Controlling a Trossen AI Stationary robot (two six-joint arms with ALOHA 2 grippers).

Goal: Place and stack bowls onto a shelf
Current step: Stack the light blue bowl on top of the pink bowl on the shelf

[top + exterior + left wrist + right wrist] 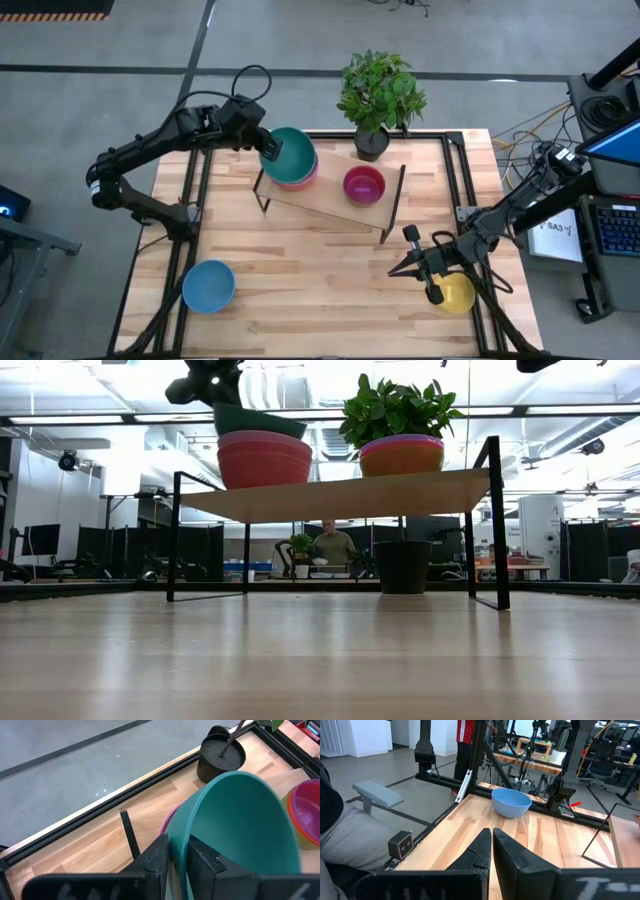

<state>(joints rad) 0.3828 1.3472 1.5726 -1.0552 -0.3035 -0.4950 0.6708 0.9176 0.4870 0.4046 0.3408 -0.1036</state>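
Observation:
The teal bowl slants with its pinched rim high, so the robot's left gripper should release it and nudge it level into the pink bowl with shut fingers.
A teal bowl is tilted over the stack of a pink bowl and a red-orange bowl at the left end of the shelf. My left gripper is shut on the teal bowl. A purple bowl sits in an orange bowl farther right on the shelf. A blue bowl stands on the table's near left. A yellow bowl lies partly under my right gripper, which is shut and touches nothing. My left gripper pinches the teal bowl's rim on its left side, one finger inside the bowl and one outside. The fingers come slanting down from the table's far left. The bowl is tilted, its lower side at the pink bowl's rim; whether it rests there I cannot tell.
A black plant pot with a leafy plant stands just behind the shelf's far right corner. The shelf's black rod legs stand at both ends. Black rails frame the tabletop. A person sits far behind the table.

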